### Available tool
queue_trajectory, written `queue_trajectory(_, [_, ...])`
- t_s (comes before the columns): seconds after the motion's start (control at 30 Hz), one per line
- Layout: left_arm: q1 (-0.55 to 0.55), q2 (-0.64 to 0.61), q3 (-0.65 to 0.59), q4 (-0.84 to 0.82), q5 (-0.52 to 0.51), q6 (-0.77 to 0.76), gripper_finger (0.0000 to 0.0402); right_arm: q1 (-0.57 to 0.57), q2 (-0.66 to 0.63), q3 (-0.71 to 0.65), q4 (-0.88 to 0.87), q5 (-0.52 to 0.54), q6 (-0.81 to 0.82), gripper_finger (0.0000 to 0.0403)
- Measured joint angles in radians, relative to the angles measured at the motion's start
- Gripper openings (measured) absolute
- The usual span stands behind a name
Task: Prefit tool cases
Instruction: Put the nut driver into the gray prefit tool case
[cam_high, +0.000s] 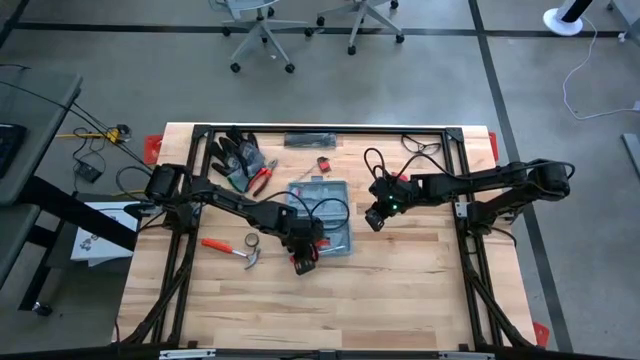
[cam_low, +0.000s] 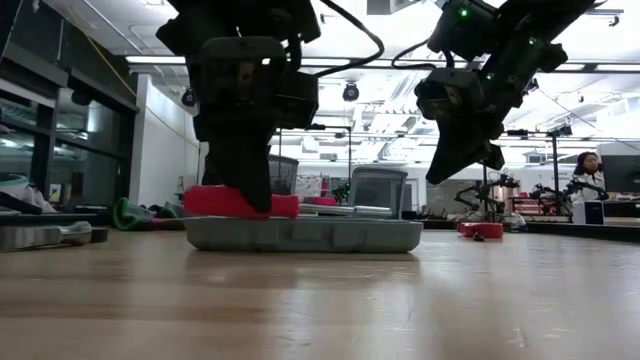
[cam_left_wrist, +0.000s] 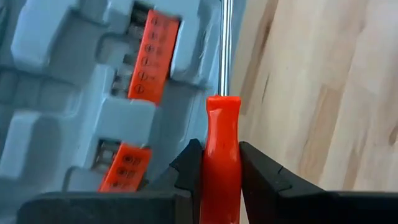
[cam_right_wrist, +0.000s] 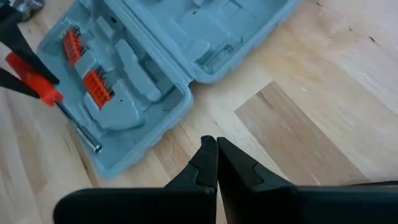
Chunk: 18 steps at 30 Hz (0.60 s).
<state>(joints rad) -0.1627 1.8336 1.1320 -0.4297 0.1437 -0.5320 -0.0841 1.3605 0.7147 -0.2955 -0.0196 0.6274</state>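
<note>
The screwdriver lies across the case's edge (cam_right_wrist: 78, 129) next to its slot. Next, my left gripper moves it inward, opens, and then pushes the red handle (cam_left_wrist: 222, 146) down with closed fingers.
The blue-grey tool case (cam_high: 322, 212) lies open on the wooden table, its moulded recesses up; orange bit holders (cam_left_wrist: 146, 57) sit in it. At its near left corner my left gripper (cam_high: 304, 256) is shut on a screwdriver with a red handle (cam_left_wrist: 221, 130) and a steel shaft (cam_right_wrist: 79, 129). The shaft reaches over the case's tray (cam_right_wrist: 124, 93). My right gripper (cam_high: 377, 217) hangs shut and empty above bare wood just right of the case; it also shows in the low view (cam_low: 452, 160). My left gripper pinches the screwdriver's red handle (cam_left_wrist: 221, 165) between its two fingers (cam_left_wrist: 191, 163), coming from above at a slant. The handle (cam_low: 235, 203) lies about level just above the case's rim, the shaft running on ahead over the tray. Whether it touches the case I cannot tell.
A hammer with an orange handle (cam_high: 228, 246) lies left of the case. Red-handled pliers (cam_high: 262, 178) and dark gloves (cam_high: 235, 155) lie at the far left, a small red item (cam_high: 323, 162) behind the case. Bare wood stretches along the near side and right.
</note>
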Motion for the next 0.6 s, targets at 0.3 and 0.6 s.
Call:
queue_trajectory(0.3, [0.011,-0.001,0.0,-0.022,-0.017,0.063,0.0064,0.0,0.0,0.0,0.0,0.0,0.0,0.0])
queue_trajectory(0.6, [0.053,-0.05,0.0,-0.048,-0.037,0.137,0.0064,0.0,0.0,0.0,0.001,0.0,0.0,0.0])
